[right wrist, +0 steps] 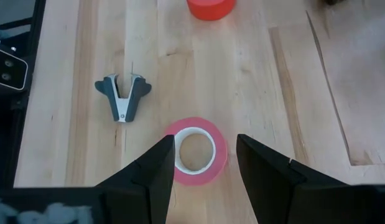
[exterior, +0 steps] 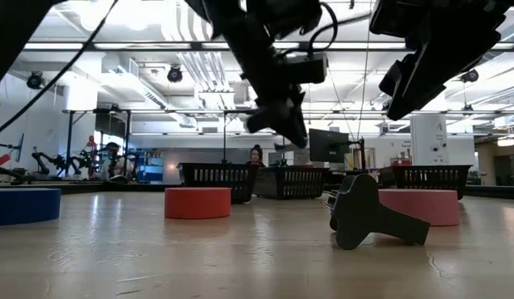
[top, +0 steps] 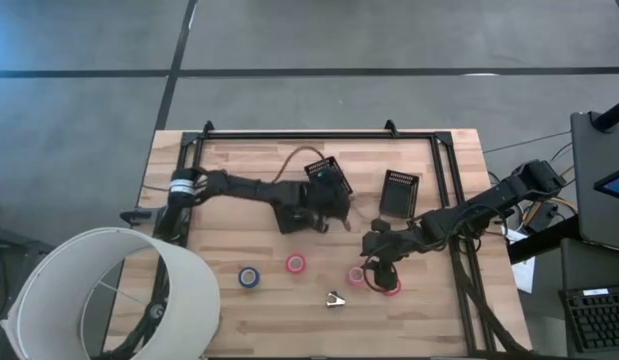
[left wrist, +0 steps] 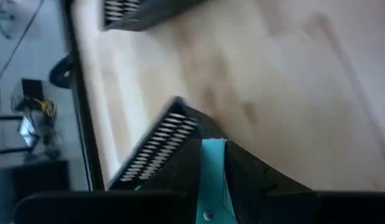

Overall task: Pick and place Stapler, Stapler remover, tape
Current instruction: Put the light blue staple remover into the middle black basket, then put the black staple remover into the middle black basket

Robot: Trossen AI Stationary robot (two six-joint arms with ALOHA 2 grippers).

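Note:
My left gripper should keep going, because the light-blue thing (left wrist: 213, 171) is hanging clear beside the middle black bin's rim (top: 320, 166). The gripper should move on over that bin and let go of the thing inside.
My left gripper (top: 324, 212) (exterior: 277, 116) hangs above the table beside a black mesh bin (top: 327, 175) (left wrist: 156, 148), shut on the light-blue staple remover (left wrist: 212, 171). My right gripper (top: 372, 262) (right wrist: 204, 155) is open above the pink tape (top: 356, 274) (right wrist: 195, 151), with one finger on each side and no touch. The pink tape lies flat on the table. The black staple remover (top: 335, 299) (right wrist: 122, 96) (exterior: 373, 214) lies near the table's near edge. Also lying flat are a red tape (top: 295, 264) (right wrist: 209, 7), a blue tape (top: 249, 277) (exterior: 24, 205) and another red tape (top: 391, 287). My left gripper pinches the light-blue staple remover (left wrist: 211, 163) between its two fingers. It is lifted clear of the table. The blurred wrist view shows only a narrow strip of it, so I cannot tell which part is held.
A second black mesh bin (top: 399, 192) stands right of the first. A black frame (top: 319, 133) runs along the table's far and side edges. A large white lampshade-like ring (top: 99, 295) covers the near left corner. Bare wood lies between the tapes and the bins.

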